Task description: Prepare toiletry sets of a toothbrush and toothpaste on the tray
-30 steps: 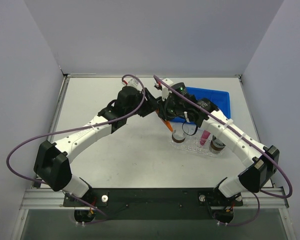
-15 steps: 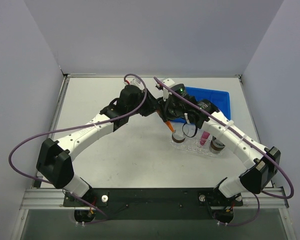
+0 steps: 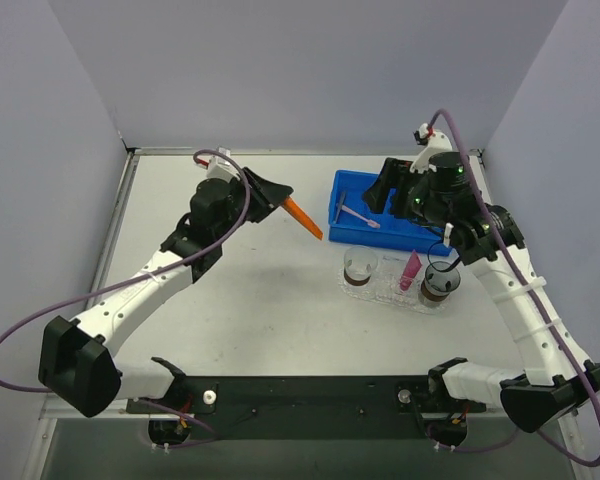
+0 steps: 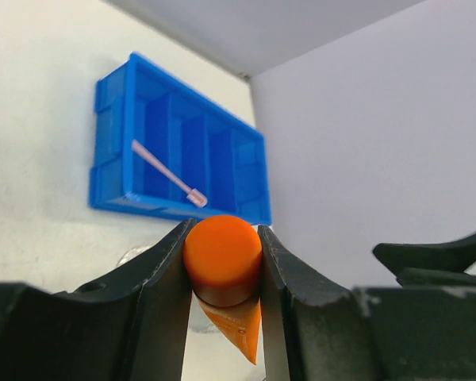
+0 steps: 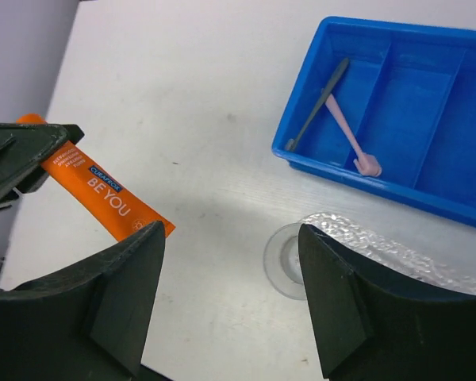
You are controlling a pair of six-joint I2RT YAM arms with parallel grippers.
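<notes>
My left gripper is holding the orange toothpaste by its end with the cap point(image 4: 222, 252), so next my right gripper grabs its flat end point(image 3: 316, 233) before putting it down next to the pink toothpaste.
My left gripper point(image 3: 277, 197) is shut on the capped end of the orange toothpaste point(image 3: 303, 216) and holds it in the air over the table's middle. In the left wrist view the round orange cap point(image 4: 222, 255) sits tight between both fingers. A pink toothpaste point(image 3: 410, 270) stands upright on the clear bumpy tray point(image 3: 390, 293). The pale pink toothbrush point(image 3: 359, 217) lies slanted in the blue bin point(image 3: 435, 195). My right gripper point(image 3: 382, 193) hovers open and empty above the bin; its wrist view shows the toothbrush point(image 5: 350, 136) and the orange toothpaste point(image 5: 105, 196).
Two clear cups with brown bases point(image 3: 358, 268) point(image 3: 437, 283) stand on the tray. A thin dark streak point(image 5: 317, 113) lies beside the toothbrush in the bin's left compartment. The grey walls close in on both sides.
The arms have drawn apart. The right gripper let go of the orange tube, opened wide and swung right over the bin. The left gripper pulled back left with the tube.
</notes>
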